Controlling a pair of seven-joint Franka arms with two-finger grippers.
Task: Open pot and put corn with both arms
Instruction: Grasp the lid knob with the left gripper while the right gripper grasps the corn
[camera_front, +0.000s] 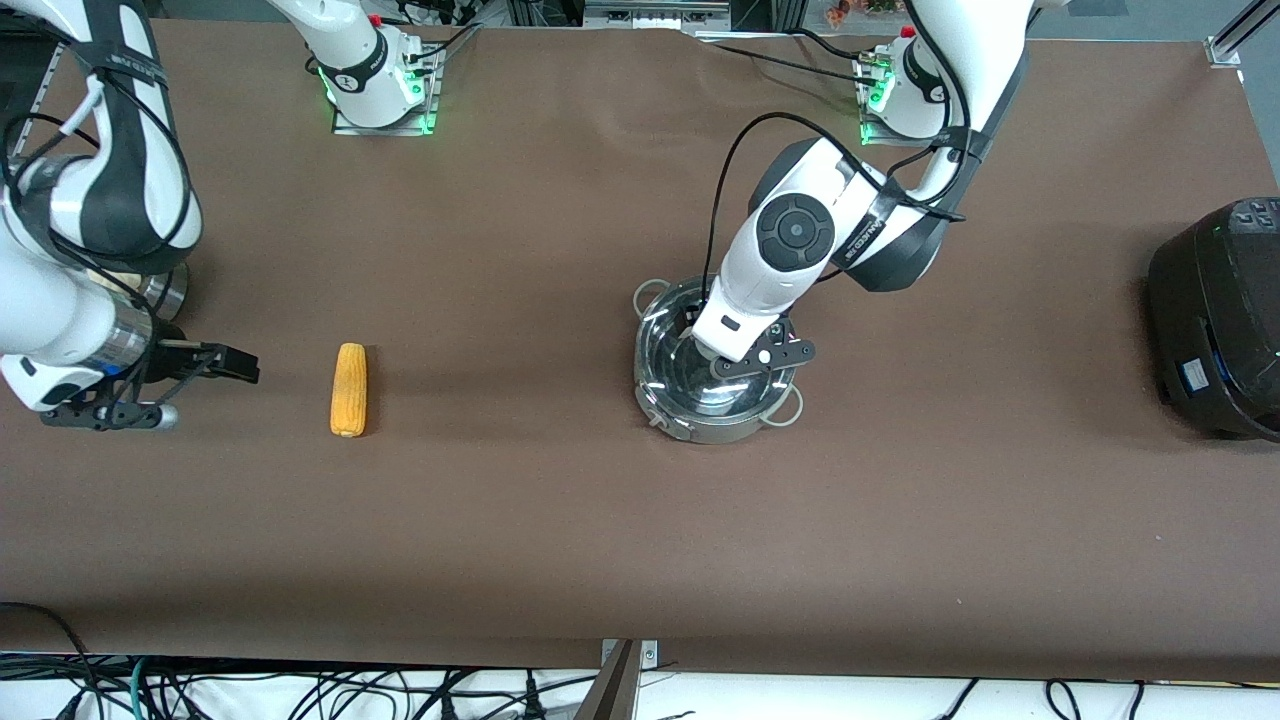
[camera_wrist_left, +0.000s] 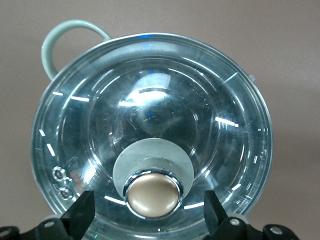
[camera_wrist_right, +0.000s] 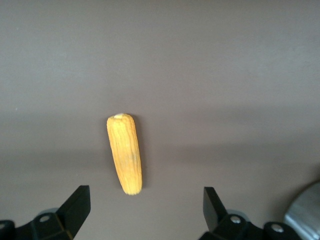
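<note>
The robot should expect the steel pot (camera_front: 690, 422) to be empty when it lifts the clear glass lid, since only shiny steel rings (camera_wrist_left: 150, 112) can be seen through the lid.
The steel pot (camera_front: 715, 400) stands mid-table with its clear glass lid (camera_wrist_left: 150, 115) on. My left gripper (camera_front: 762, 360) hangs low over the lid and is open. In the left wrist view its fingers (camera_wrist_left: 80, 214) flank the tan knob (camera_wrist_left: 152, 195) with a gap on each side. The yellow corn (camera_front: 348, 389) lies bare on the brown table, toward the right arm's end. Beside it, further toward that end, my right gripper (camera_front: 160, 390) hovers open and holds nothing. In the right wrist view the corn (camera_wrist_right: 125, 152) lies ahead of the spread fingers (camera_wrist_right: 76, 206).
A black appliance (camera_front: 1225, 320) sits at the left arm's end of the table. A steel vessel (camera_front: 160, 290) stands under the right arm; its edge (camera_wrist_right: 306, 215) shows in the right wrist view. Brown cloth (camera_front: 560, 520) covers the table.
</note>
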